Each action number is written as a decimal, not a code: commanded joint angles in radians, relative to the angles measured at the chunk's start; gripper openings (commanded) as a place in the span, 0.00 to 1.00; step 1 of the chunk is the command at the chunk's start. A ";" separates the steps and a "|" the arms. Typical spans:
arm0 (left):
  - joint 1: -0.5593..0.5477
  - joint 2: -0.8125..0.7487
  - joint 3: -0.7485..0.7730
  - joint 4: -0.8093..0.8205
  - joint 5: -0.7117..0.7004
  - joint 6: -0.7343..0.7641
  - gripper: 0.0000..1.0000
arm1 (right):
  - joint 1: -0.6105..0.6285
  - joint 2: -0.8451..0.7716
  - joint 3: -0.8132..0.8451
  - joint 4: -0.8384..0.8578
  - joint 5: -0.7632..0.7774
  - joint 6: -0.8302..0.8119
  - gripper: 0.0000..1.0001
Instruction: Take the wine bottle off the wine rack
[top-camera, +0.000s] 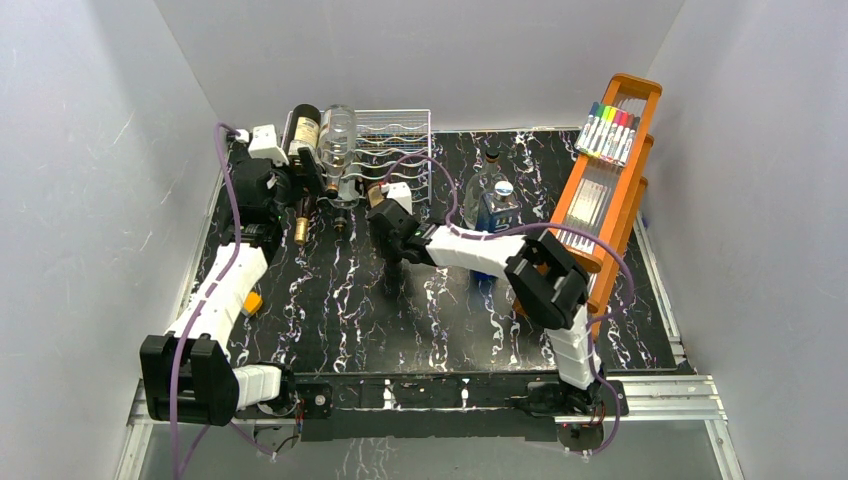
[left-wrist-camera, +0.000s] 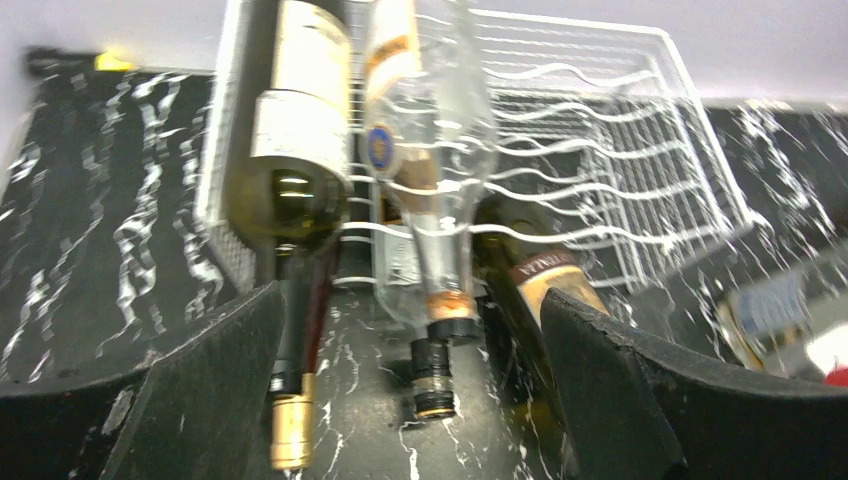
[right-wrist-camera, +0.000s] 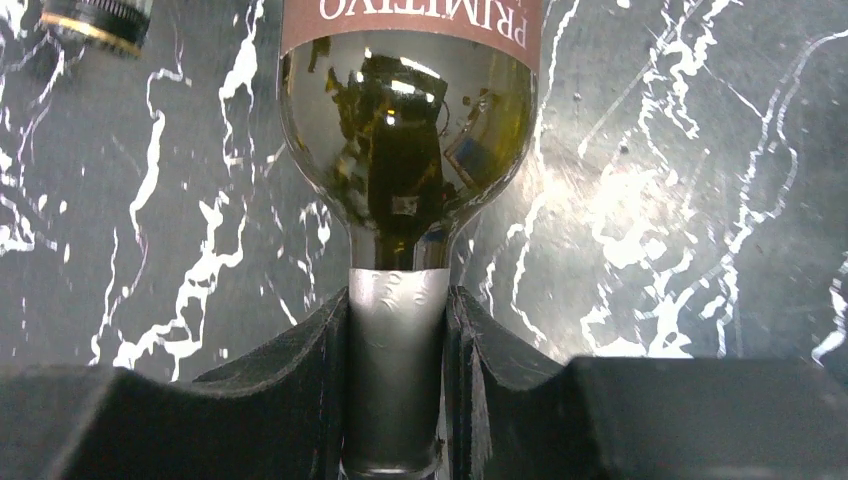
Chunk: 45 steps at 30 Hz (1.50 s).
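I should keep pulling until my left gripper grips the bottle's body (right-wrist-camera: 410, 125), because my right gripper is holding the PRIMITIVO bottle's neck (right-wrist-camera: 398, 305) squarely over open marble.
The silver wire wine rack (top-camera: 398, 135) stands at the back, also seen in the left wrist view (left-wrist-camera: 620, 150). A dark wine bottle with a white label (top-camera: 303, 130) and a clear bottle (top-camera: 338, 140) lie in its left cradles, necks toward me. My right gripper (top-camera: 388, 215) is shut on the silver-foiled neck of a dark bottle with a brown PRIMITIVO label (right-wrist-camera: 405, 130), which lies low at the rack's front (left-wrist-camera: 548, 278). In the right wrist view the gripper (right-wrist-camera: 397, 310) squeezes that neck from both sides. My left gripper (top-camera: 302, 183) is open and empty (left-wrist-camera: 410, 295) before the bottle necks.
A gold-capped neck (left-wrist-camera: 290, 430) and a black-capped neck (left-wrist-camera: 435, 375) stick out over the black marble table (top-camera: 330, 310). A clear bottle with a blue label (top-camera: 495, 200) stands mid-back. A tall orange wooden rack with markers (top-camera: 605, 180) stands at the right.
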 joint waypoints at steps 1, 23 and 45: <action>0.005 -0.014 -0.045 0.156 0.311 0.121 0.98 | -0.017 -0.118 0.012 -0.155 -0.048 -0.051 0.16; -0.492 -0.117 -0.317 0.127 0.648 0.881 0.98 | -0.122 -0.497 -0.007 -0.596 -0.466 -0.264 0.01; -0.658 0.030 -0.376 0.411 0.308 0.901 0.53 | -0.123 -0.537 0.062 -0.645 -0.590 -0.254 0.13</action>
